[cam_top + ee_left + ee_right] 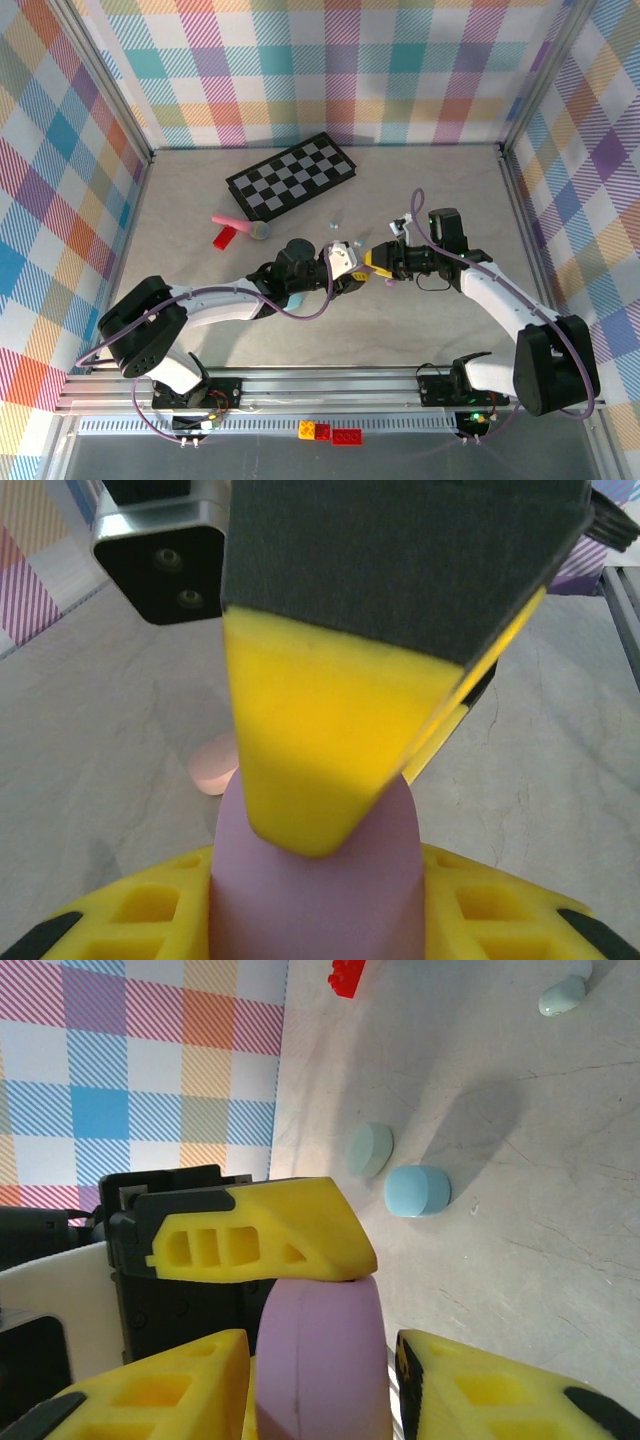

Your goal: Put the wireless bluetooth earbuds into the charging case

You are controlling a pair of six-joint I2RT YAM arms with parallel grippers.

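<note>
The right gripper's fingers are around the case but not yet closed on it, so the right gripper should grip the case next, before the left gripper lets go to take a new hold for opening the case's lid.
A purple oval charging case is held above the table where both arms meet. My left gripper is shut on it, and its yellow fingers flank the case in the left wrist view. My right gripper is around the same case from the other side but not yet closed on it, one of its fingers lying over the top. A thin seam runs down the case. In the right wrist view a left finger presses on the case's upper edge. Two tiny pale earbuds lie on the table just behind the grippers.
A light blue case and a greenish one lie on the table beyond the grippers. A pink earbud rests nearby. A folded checkerboard, a pink stick and a red brick sit further back. Plaid walls enclose the table.
</note>
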